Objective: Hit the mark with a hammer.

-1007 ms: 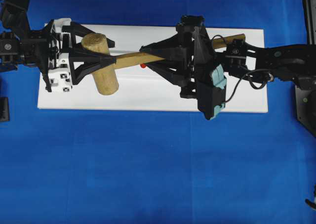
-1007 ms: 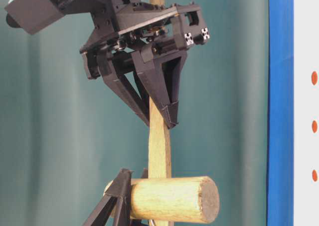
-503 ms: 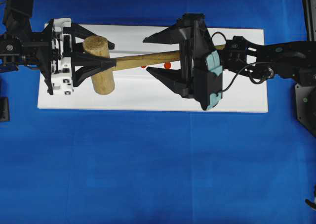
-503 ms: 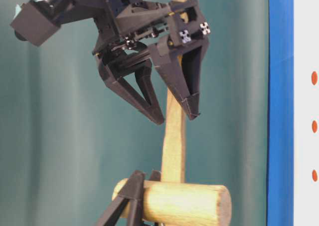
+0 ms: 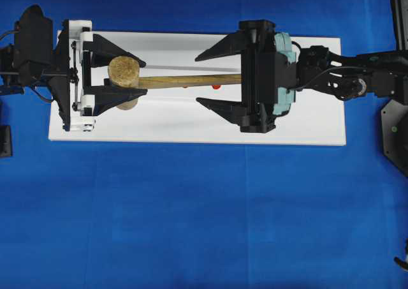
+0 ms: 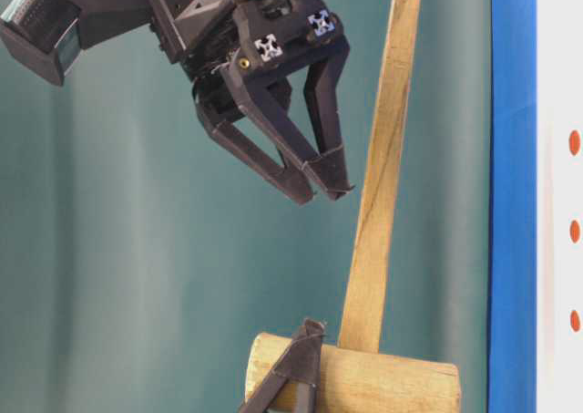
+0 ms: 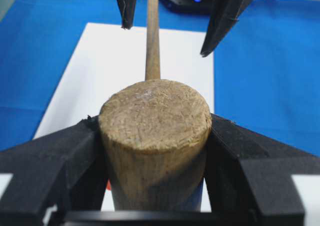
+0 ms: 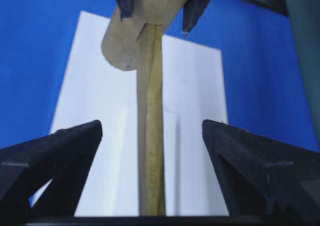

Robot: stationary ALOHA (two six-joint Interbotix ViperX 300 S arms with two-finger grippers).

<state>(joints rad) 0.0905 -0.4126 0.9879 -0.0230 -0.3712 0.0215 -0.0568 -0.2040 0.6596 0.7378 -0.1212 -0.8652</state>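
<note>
Red spots [image 5: 216, 86] show along the slim handle [image 5: 173, 81], so the robot should expect a row of red marks partly hidden beneath the hammer that its left gripper already holds in the air.
The hammer is a pale wooden mallet. My left gripper [image 5: 144, 78] is shut on its thick head [image 5: 124, 72], one black finger [image 7: 70, 151] on each side of it, and the head's round end face [image 7: 155, 116] points up. The slim handle [image 5: 185, 81] runs right, over the white board [image 5: 191, 123]. My right gripper [image 5: 197, 80] stands open above the handle [image 8: 150, 136]. A red mark [image 5: 216, 85] peeks out from under the handle. In the table-level view the right gripper [image 6: 321, 192] hangs apart from the handle [image 6: 383, 176].
The white board lies on a blue cloth [image 5: 191, 225]. Three orange-red dots [image 6: 574, 231] sit in a row on the white surface at the right edge of the table-level view. A black fixture [image 5: 395, 136] stands at the right border.
My right gripper was shut on the handle, then opened wide and drew back to the right. The left gripper has turned the hammer head so that its end face points up.
</note>
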